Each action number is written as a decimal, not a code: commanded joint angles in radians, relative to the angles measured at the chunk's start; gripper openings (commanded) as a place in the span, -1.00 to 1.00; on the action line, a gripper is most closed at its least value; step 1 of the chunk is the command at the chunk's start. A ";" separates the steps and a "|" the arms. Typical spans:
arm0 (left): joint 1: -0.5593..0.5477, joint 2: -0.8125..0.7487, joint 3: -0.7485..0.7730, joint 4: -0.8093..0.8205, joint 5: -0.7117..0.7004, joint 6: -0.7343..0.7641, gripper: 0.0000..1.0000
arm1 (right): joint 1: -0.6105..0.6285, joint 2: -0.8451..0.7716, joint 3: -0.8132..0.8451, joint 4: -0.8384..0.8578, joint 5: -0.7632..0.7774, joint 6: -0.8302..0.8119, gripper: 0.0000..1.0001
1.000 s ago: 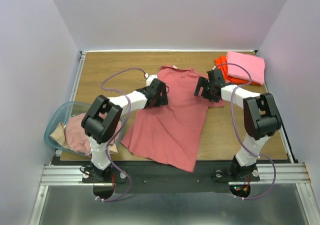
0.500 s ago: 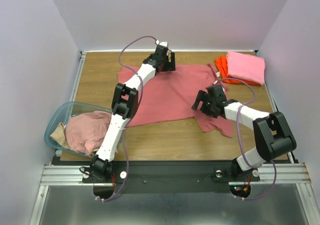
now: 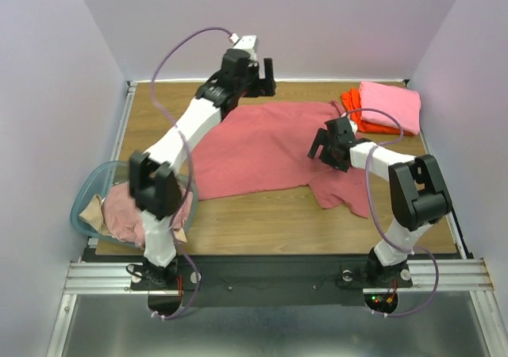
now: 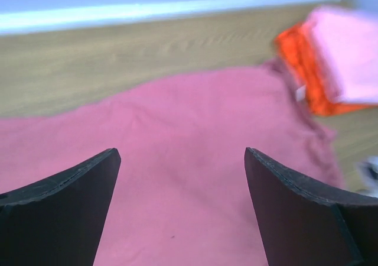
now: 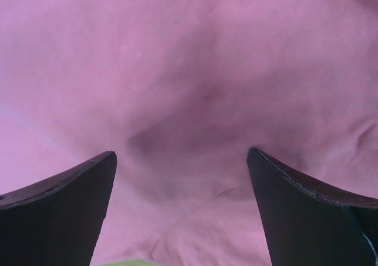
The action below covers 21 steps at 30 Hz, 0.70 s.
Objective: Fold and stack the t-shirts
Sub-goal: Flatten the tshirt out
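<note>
My right gripper should back off to the shirt's near corner (image 3: pixel 367 213), because creased cloth of the salmon-red t-shirt (image 3: pixel 321 179) lies under it. I should then lift with both grippers before folding.
The large salmon-red t-shirt (image 3: pixel 262 147) lies spread across the middle of the table, its right part rumpled. My left gripper (image 3: pixel 266 78) is open and empty, raised above the shirt's far edge; in the left wrist view (image 4: pixel 180 153) the shirt (image 4: pixel 189 153) lies well below it. My right gripper (image 3: pixel 320 148) is open, low over the shirt's right part; the right wrist view (image 5: pixel 180 153) shows creased cloth (image 5: pixel 195 71) close under it. A folded bright pink shirt (image 3: pixel 390 105) lies on a folded orange one (image 3: pixel 352 103) at the back right. Both also show in the left wrist view: the pink shirt (image 4: pixel 348 47) and the orange one (image 4: pixel 301 59).
A translucent blue-green basket (image 3: pixel 86 197) at the near left holds a pale pink shirt (image 3: pixel 127 210) and a beige one (image 3: pixel 94 210). Pale walls close the table on three sides. Bare wood (image 3: pixel 159 111) shows at the back left and along the front.
The salmon-red shirt was swung from lengthwise to spread sideways. My left arm reached to the far edge, let go and rose. My right gripper shifted slightly back over the shirt's right part.
</note>
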<state>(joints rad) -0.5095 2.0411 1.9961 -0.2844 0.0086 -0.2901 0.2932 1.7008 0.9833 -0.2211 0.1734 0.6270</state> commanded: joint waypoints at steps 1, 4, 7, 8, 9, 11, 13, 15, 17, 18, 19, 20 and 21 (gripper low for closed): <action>-0.049 -0.341 -0.378 0.146 -0.025 -0.017 0.97 | -0.051 0.115 0.084 -0.012 0.046 -0.035 1.00; -0.105 -0.562 -0.716 0.261 -0.077 -0.092 0.97 | -0.092 0.175 0.117 -0.014 0.041 -0.024 1.00; -0.182 -0.718 -0.963 0.306 -0.137 -0.209 0.97 | -0.155 0.189 0.112 -0.018 0.035 0.000 1.00; -0.191 -0.743 -1.002 0.294 -0.175 -0.242 0.97 | -0.169 0.186 0.107 -0.017 0.032 0.003 1.00; -0.205 -0.777 -1.064 0.286 -0.194 -0.277 0.97 | -0.178 0.174 0.103 -0.018 0.032 0.007 1.00; -0.218 -0.795 -1.112 0.233 -0.235 -0.375 0.97 | -0.196 0.155 0.089 -0.018 0.028 0.004 1.00; -0.247 -0.794 -1.152 0.191 -0.265 -0.440 0.97 | -0.197 0.128 0.081 -0.018 0.020 -0.003 1.00; -0.265 -0.770 -1.165 0.107 -0.314 -0.544 0.97 | -0.197 0.109 0.069 -0.018 0.003 -0.003 1.00; -0.274 -0.748 -1.162 -0.015 -0.355 -0.628 0.97 | -0.197 0.077 0.061 -0.018 -0.006 -0.004 1.00; -0.276 -0.727 -1.162 -0.057 -0.370 -0.709 0.97 | -0.198 0.068 0.057 -0.018 -0.024 -0.007 1.00; -0.279 -0.717 -1.162 -0.091 -0.386 -0.746 0.97 | -0.197 0.041 0.054 -0.020 -0.034 -0.010 1.00; -0.282 -0.702 -1.163 -0.148 -0.407 -0.776 0.97 | -0.197 0.027 0.052 -0.020 -0.043 -0.013 1.00; -0.282 -0.694 -1.165 -0.166 -0.404 -0.808 0.97 | -0.197 0.013 0.049 -0.020 -0.054 -0.016 1.00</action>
<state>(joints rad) -0.7849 1.3247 0.8246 -0.2832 -0.2947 -0.8963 0.0986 1.7699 1.0523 -0.1814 0.1566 0.6231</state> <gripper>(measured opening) 0.985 0.995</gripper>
